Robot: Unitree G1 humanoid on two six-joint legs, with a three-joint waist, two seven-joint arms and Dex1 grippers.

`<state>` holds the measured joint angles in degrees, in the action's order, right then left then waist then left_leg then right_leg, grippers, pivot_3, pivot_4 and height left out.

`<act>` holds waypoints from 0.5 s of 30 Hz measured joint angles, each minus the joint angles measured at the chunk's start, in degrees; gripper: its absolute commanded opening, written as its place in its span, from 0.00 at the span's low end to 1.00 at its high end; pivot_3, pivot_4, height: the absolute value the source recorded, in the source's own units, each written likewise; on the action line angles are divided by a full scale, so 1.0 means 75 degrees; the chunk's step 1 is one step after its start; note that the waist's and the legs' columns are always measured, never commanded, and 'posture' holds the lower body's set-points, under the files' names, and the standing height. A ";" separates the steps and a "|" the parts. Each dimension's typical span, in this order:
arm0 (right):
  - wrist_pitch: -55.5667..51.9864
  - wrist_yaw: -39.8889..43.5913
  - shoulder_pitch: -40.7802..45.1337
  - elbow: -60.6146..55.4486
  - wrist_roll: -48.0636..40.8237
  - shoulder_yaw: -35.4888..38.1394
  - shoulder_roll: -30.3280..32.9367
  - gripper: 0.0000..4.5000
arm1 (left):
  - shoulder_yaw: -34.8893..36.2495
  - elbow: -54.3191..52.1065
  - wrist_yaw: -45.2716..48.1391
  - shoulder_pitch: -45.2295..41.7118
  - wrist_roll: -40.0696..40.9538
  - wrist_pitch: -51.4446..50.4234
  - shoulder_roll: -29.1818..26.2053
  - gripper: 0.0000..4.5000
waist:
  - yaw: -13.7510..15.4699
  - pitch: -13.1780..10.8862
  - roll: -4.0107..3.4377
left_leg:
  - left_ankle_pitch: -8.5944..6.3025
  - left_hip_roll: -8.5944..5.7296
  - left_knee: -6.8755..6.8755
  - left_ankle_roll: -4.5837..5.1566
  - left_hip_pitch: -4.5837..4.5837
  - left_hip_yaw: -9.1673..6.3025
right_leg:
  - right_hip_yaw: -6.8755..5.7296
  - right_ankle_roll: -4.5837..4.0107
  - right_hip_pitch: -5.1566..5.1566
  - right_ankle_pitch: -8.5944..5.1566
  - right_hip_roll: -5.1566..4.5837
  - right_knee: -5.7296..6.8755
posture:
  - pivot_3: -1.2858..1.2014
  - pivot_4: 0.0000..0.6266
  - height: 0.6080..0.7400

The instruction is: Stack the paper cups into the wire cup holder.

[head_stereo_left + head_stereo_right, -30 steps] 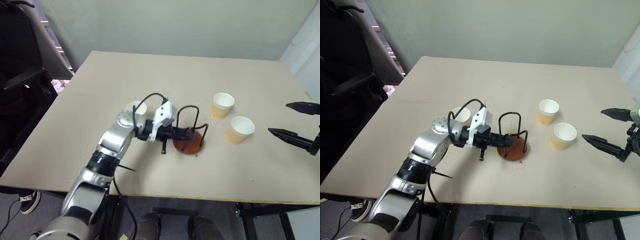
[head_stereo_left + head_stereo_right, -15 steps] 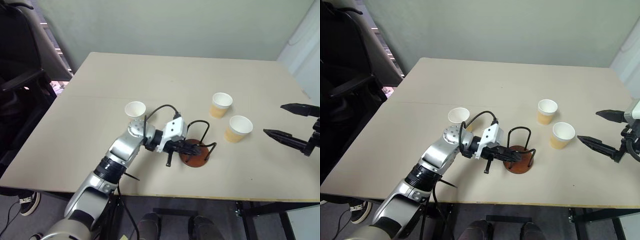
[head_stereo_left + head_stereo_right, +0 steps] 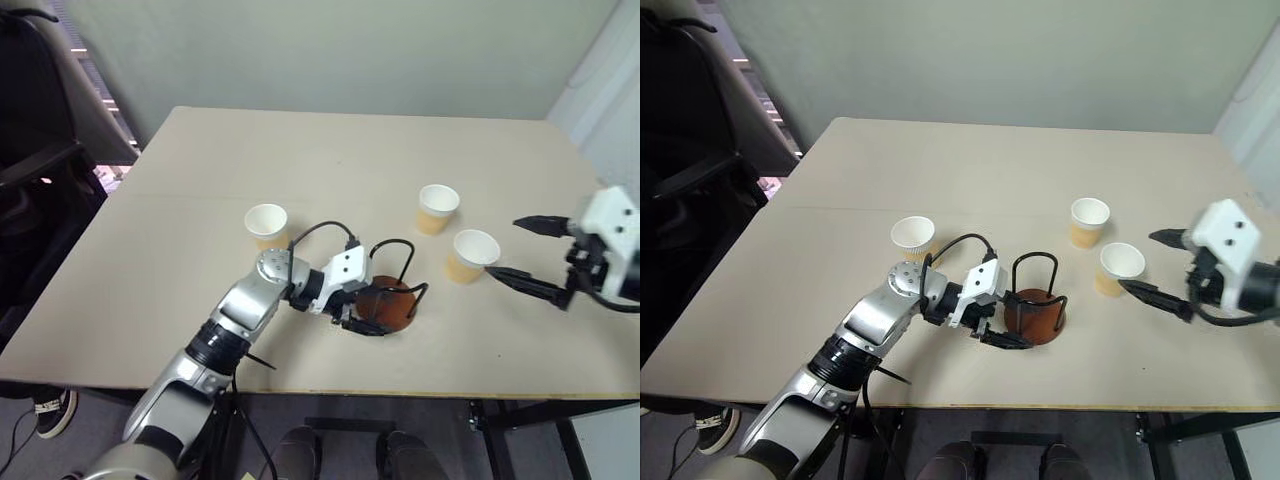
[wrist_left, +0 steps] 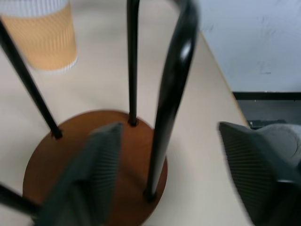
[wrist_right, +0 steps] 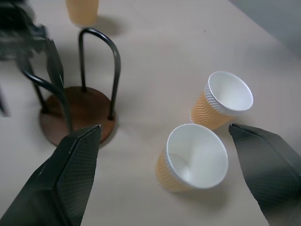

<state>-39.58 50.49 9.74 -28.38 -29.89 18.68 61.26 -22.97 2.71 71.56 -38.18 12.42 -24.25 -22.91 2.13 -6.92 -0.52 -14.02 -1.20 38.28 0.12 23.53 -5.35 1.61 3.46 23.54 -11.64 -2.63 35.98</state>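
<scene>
The nearer paper cup (image 3: pixel 472 256) is narrower than the space between the wire loops (image 3: pixel 402 268), so the cup will sink between them down to the disc when the robot lowers it.
The wire cup holder (image 3: pixel 392 302), a reddish-brown disc with black wire loops, stands upright near the table's front edge. My left gripper (image 4: pixel 169 128) is open at the holder's base, one wire loop (image 4: pixel 171 99) standing between its fingers without touching them. Three tan paper cups with white rims stand upright: one (image 3: pixel 266 222) to the left of the holder, two (image 3: pixel 438 208) (image 3: pixel 470 256) to its right. My right gripper (image 3: pixel 501 247) is open, its fingertips just right of the nearer right-hand cup (image 5: pixel 195 157), which sits between the spread fingers in the right wrist view.
The beige table (image 3: pixel 200 300) has bare room along its back and left. A dark chair (image 3: pixel 40 170) stands off its left side. The front edge runs close below the holder.
My left gripper has opened off the holder's wire. My right gripper has moved left and down toward the nearer right-hand cup.
</scene>
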 measured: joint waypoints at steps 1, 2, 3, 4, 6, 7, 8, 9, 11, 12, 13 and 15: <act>0.0111 -0.0077 0.0254 0.0139 0.0237 -0.0441 -0.0063 1.00 | 0.0023 -0.0216 0.0020 0.0074 0.0091 -0.0128 -0.0102 0.89 | -0.0020 0.0000 0.0000 | 0.0000 0.0004 -0.0001 0.0000 -0.0001 0.0000 | 0.0000 0.0000 0.0001 0.0001 0.0000 -0.0001 | 0.52 0.24 1.00; 0.0194 -0.0136 0.0389 0.0271 0.0439 -0.0781 -0.0110 1.00 | 0.0040 -0.0412 0.0068 0.0134 0.0191 -0.0232 -0.0199 0.89 | -0.0033 0.0000 0.0000 | 0.0001 0.0004 -0.0001 -0.0001 -0.0001 0.0002 | -0.0001 -0.0001 0.0004 0.0003 0.0001 0.0000 | 0.52 0.24 1.00; 0.0326 -0.0146 0.0596 0.0510 0.0715 -0.1241 -0.0153 1.00 | 0.0144 -0.0652 0.0034 0.0231 0.0284 -0.0374 -0.0320 0.89 | -0.0037 0.0000 0.0000 | 0.0001 0.0005 -0.0002 -0.0001 -0.0003 0.0002 | -0.0001 0.0000 0.0004 0.0003 0.0001 0.0001 | 0.52 0.24 1.00; 0.0444 -0.0142 0.0688 0.0722 0.0916 -0.1544 -0.0166 1.00 | 0.0253 -0.0795 -0.0065 0.0282 0.0316 -0.0472 -0.0378 0.89 | -0.0042 0.0000 0.0000 | 0.0001 0.0007 -0.0002 -0.0001 -0.0003 0.0002 | -0.0002 0.0000 0.0005 0.0003 0.0001 0.0001 | 0.52 0.24 1.00; 0.0631 -0.0113 0.0952 0.1074 0.1258 -0.2074 -0.0249 1.00 | 0.0489 -0.1080 -0.0217 0.0461 0.0364 -0.0552 -0.0585 0.89 | -0.0033 0.0000 -0.0001 | 0.0001 0.0010 -0.0003 -0.0002 -0.0002 0.0003 | -0.0002 -0.0001 0.0007 0.0003 0.0000 -0.0004 | 0.52 0.24 1.00; 0.0747 -0.0074 0.1110 0.1266 0.1448 -0.2335 -0.0321 1.00 | 0.0622 -0.1281 -0.0266 0.0637 0.0432 -0.0599 -0.0783 0.89 | -0.0044 0.0000 -0.0001 | 0.0000 0.0013 -0.0002 -0.0003 -0.0003 0.0004 | -0.0002 -0.0001 0.0007 0.0003 0.0001 -0.0004 | 0.52 0.24 1.00; 0.0818 -0.0036 0.1151 0.1423 0.1590 -0.2509 -0.0340 1.00 | 0.0719 -0.1373 -0.0294 0.0740 0.0469 -0.0633 -0.0921 0.89 | -0.0046 0.0000 -0.0001 | -0.0001 0.0014 -0.0002 -0.0005 -0.0004 0.0004 | -0.0002 -0.0002 0.0008 0.0002 0.0001 -0.0005 | 0.52 0.24 1.00; 0.0920 0.0005 0.1257 0.1627 0.1752 -0.2743 -0.0383 1.00 | 0.0853 -0.1500 -0.0372 0.0875 0.0502 -0.0677 -0.1056 0.89 | -0.0045 0.0000 -0.0001 | -0.0001 0.0015 -0.0003 -0.0006 -0.0004 0.0004 | -0.0002 -0.0003 0.0008 0.0001 0.0001 -0.0006 | 0.52 0.24 1.00; 0.1144 0.0017 0.1528 0.2113 0.2156 -0.3142 -0.0582 1.00 | 0.1256 -0.1770 -0.0509 0.1141 0.0673 -0.0842 -0.1382 0.89 | -0.0050 0.0000 -0.0001 | -0.0004 0.0018 -0.0003 -0.0008 -0.0002 0.0005 | -0.0003 -0.0005 0.0013 0.0001 0.0001 -0.0007 | 0.52 0.24 1.00; 0.1268 0.0030 0.1656 0.2347 0.2353 -0.3350 -0.0651 0.96 | 0.1542 -0.1913 -0.0582 0.1258 0.0833 -0.0945 -0.1583 0.90 | -0.0054 0.0000 0.0000 | -0.0005 0.0020 -0.0004 -0.0010 -0.0002 0.0005 | -0.0003 -0.0011 0.0018 0.0002 0.0001 -0.0005 | 0.52 0.24 1.00; 0.1379 0.0042 0.1722 0.2551 0.2523 -0.3526 -0.0679 0.92 | 0.1850 -0.2012 -0.0624 0.1313 0.0962 -0.1036 -0.1771 0.90 | -0.0051 0.0000 0.0000 | -0.0008 0.0024 -0.0004 -0.0014 -0.0002 0.0005 | -0.0006 -0.0017 0.0019 0.0003 0.0002 -0.0004 | 0.52 0.24 1.00; 0.1591 0.0059 0.1887 0.2986 0.2841 -0.3779 -0.0809 0.80 | 0.2478 -0.2195 -0.0778 0.1332 0.1213 -0.1218 -0.2077 0.90 | -0.0042 -0.0001 -0.0001 | -0.0009 0.0028 -0.0006 -0.0016 -0.0002 0.0005 | -0.0008 -0.0028 0.0021 0.0003 0.0003 -0.0003 | 0.52 0.24 1.00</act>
<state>-27.65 50.93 23.89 -5.99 -8.59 -9.67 55.19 -4.39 -13.75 65.73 -28.19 21.52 -33.38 -38.49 1.82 -6.92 -0.52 -14.09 -0.99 38.23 0.00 23.52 -5.31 1.55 3.25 23.69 -11.62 -2.61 35.95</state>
